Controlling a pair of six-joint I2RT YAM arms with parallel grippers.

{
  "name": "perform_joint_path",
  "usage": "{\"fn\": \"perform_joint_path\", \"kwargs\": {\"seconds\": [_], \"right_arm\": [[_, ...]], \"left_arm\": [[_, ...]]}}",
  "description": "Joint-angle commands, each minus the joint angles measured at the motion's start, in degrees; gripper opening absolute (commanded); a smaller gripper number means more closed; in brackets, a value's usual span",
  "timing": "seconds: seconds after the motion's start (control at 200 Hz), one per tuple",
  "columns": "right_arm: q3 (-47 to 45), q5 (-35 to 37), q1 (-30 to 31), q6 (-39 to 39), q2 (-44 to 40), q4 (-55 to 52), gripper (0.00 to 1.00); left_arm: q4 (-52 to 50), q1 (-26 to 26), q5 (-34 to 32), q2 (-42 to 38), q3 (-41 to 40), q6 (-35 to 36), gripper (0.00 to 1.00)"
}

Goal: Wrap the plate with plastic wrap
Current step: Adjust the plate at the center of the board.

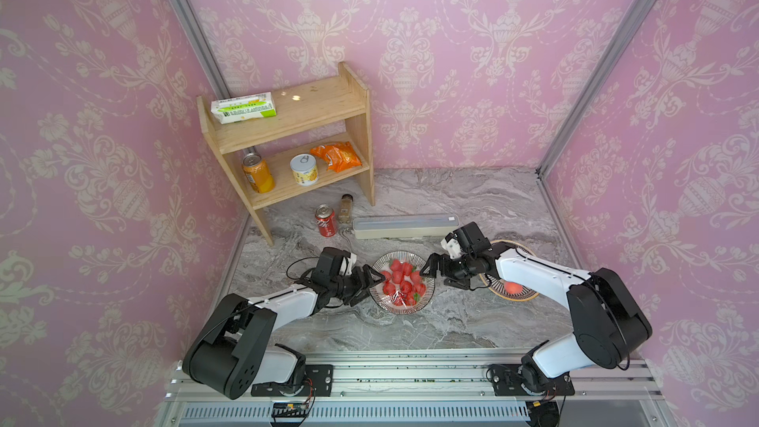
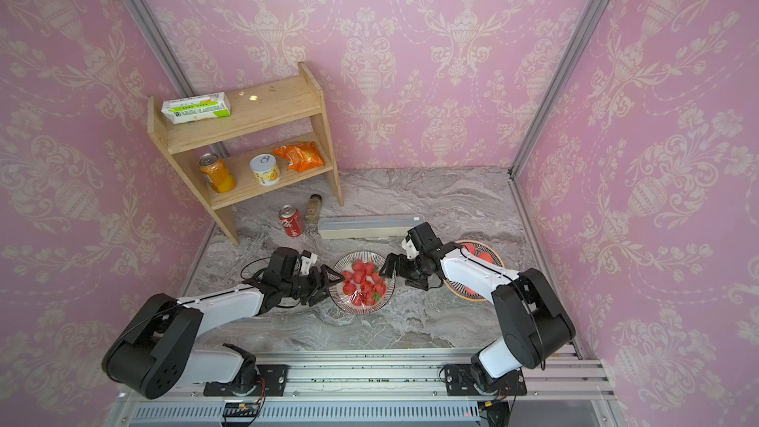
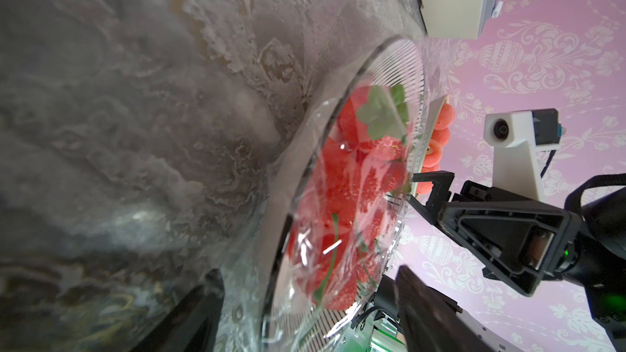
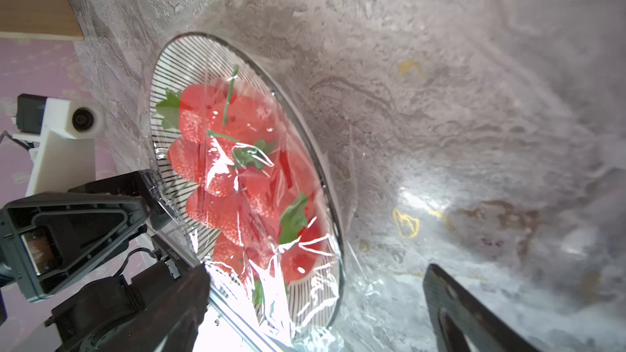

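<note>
I should push the wrapped strawberry plate aside with my right gripper first, because it takes up the space in front of the dispenser box. Both grippers will go to the peach plate after that.
In both top views the plate, striped at the rim and full of strawberries, sits mid-table between the arms. Clear, crinkly plastic wrap lies over the fruit and spills past the rim onto the marble. The pale dispenser box lies just behind the plate. My left gripper is open, its jaws straddling the plate's left rim. On the opposite side my right gripper is wide open around the right rim and loose film.
A wooden shelf with cans, a carton and a snack bag stands at the back left. A red can and a small bottle stand left of the box. A second plate with peaches sits under the right arm.
</note>
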Motion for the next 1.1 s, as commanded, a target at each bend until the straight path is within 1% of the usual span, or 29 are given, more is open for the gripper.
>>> {"fn": "perform_joint_path", "kwargs": {"seconds": [0.0, 0.255, 0.465, 0.52, 0.57, 0.69, 0.801, 0.846, 0.921, 1.011, 1.091], "right_arm": [[-1.1, -2.5, 2.3, 7.5, -0.2, 3.6, 1.00], [0.3, -2.9, 5.8, 13.3, 4.6, 9.1, 1.00], [-0.7, -3.0, 8.0, 19.6, 7.5, 18.4, 1.00], [-1.5, -2.3, 8.3, 21.5, 7.7, 20.5, 1.00], [-1.6, -1.2, 8.3, 21.6, 7.4, 20.3, 1.00], [-0.7, 4.3, 7.4, 18.1, 3.9, 11.4, 1.00], [-1.8, 5.4, 4.7, 14.2, -0.2, 4.1, 1.00], [-2.1, 4.1, 3.1, 11.5, -1.9, 2.2, 1.00], [-1.0, -1.0, 0.4, 5.6, -3.0, -0.2, 1.00], [1.7, -5.1, -0.6, -0.5, -1.4, -1.2, 1.00], [3.4, -7.8, -0.4, -2.0, 1.3, 0.9, 1.00]], "left_arm": [[3.1, -0.7, -0.9, 1.4, 1.4, -1.2, 0.79], [5.7, -0.8, -2.9, 3.0, 0.8, -2.0, 0.78], [7.1, -0.8, -3.2, 3.8, 0.4, -2.4, 0.77], [7.4, -0.8, -3.1, 3.8, 0.2, -2.5, 0.77], [7.1, -0.8, -3.3, 3.6, 0.1, -2.5, 0.78], [2.5, -0.1, -4.9, 1.8, 0.7, 0.3, 0.79], [-4.6, 2.3, -5.7, -0.9, 1.9, 4.6, 0.82], [-7.1, 3.8, -5.5, -2.6, 2.4, 6.2, 0.83], [-12.7, 6.5, -5.7, -5.9, 3.9, 9.8, 0.84], [-21.3, 8.7, -8.4, -10.0, 7.5, 15.8, 0.84], [-26.6, 10.1, -10.8, -12.9, 11.0, 20.5, 0.84]]}}
